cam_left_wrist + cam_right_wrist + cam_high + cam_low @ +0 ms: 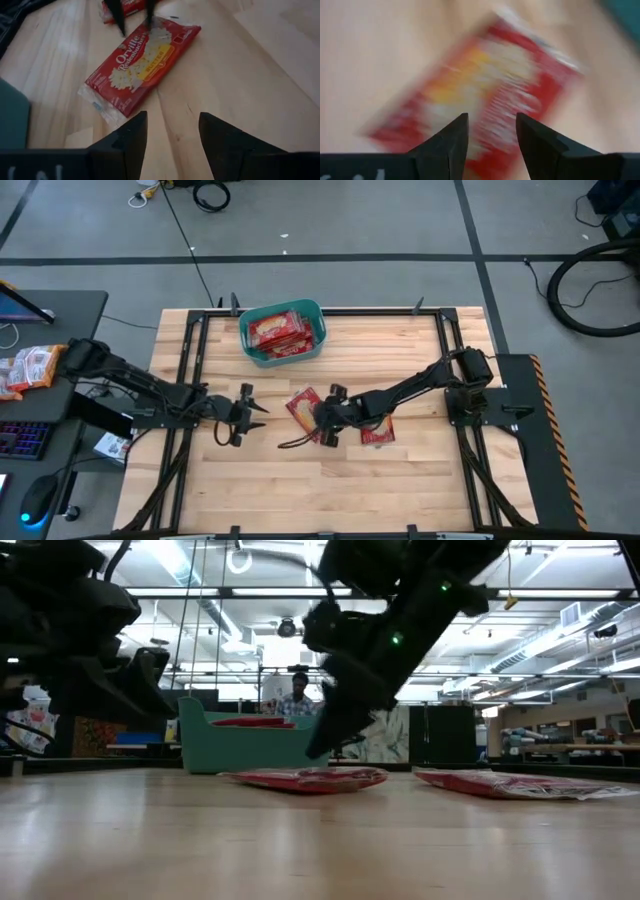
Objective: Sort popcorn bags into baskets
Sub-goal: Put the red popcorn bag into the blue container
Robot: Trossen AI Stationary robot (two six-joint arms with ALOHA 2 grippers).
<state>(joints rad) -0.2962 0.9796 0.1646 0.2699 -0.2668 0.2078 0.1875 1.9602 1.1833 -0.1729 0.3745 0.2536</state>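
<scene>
Next, I push the middle popcorn bag (303, 410) closer with my right gripper and hold its end (176, 31) steady for my left gripper to grasp, because the bag lies crooked and away from my left gripper.
Two red popcorn bags lie flat on the wooden table. One bag (303, 406) (142, 65) (305, 778) is at the table's middle, the other (377, 431) (520, 783) is just right of it. The teal basket (246, 340) (250, 745) stands near the far edge with several red bags (280, 332) inside. My right gripper (325, 423) (491, 135) is open and hovers slanting down over the middle bag's right end, with a small gap showing in the low view. My left gripper (250, 412) (172, 135) is open, left of that bag and pointing at it.
A side desk at the left holds orange-and-white snack packets (30, 367), a keyboard and a mouse. Black frame rails (190, 380) run along the table's left and right sides. A person (298, 695) stands far behind the basket. Bare wood lies along the near edge.
</scene>
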